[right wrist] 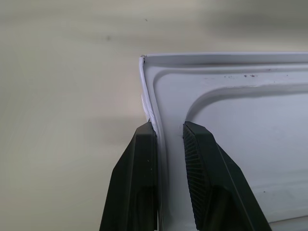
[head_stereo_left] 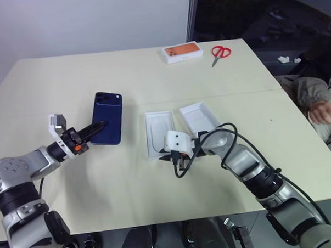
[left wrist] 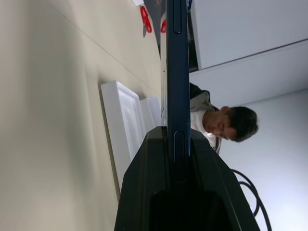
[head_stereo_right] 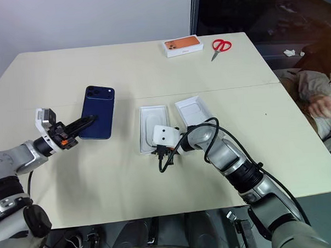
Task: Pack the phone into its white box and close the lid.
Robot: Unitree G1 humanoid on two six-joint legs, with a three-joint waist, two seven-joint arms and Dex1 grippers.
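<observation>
I should open my right gripper, which covers the white box's near rim (head_stereo_left: 156,157), and back it off toward the lid (head_stereo_left: 200,118) before I lay the phone in with my left gripper.
The dark navy phone (head_stereo_left: 107,118) is held tilted above the table, camera cluster at its far end. My left gripper (head_stereo_left: 94,129) is shut on its left long edge; in the left wrist view the phone (left wrist: 175,72) stands edge-on between the fingers (left wrist: 144,183). A white insert (head_stereo_left: 158,130) with a rounded oval recess lies at the table's middle. My right gripper (right wrist: 168,130) is shut on its near rim, one finger on each side of the thin wall. Whether the white box lies under the insert I cannot tell. The lid (head_stereo_left: 199,117) lies beside it, plain white inside up.
An orange-topped box (head_stereo_left: 182,52) and red scissors (head_stereo_left: 220,53) lie at the table's (head_stereo_left: 152,80) far edge. A person (head_stereo_left: 318,103) sits past the right edge. A black cable (head_stereo_left: 184,170) loops beside my right wrist.
</observation>
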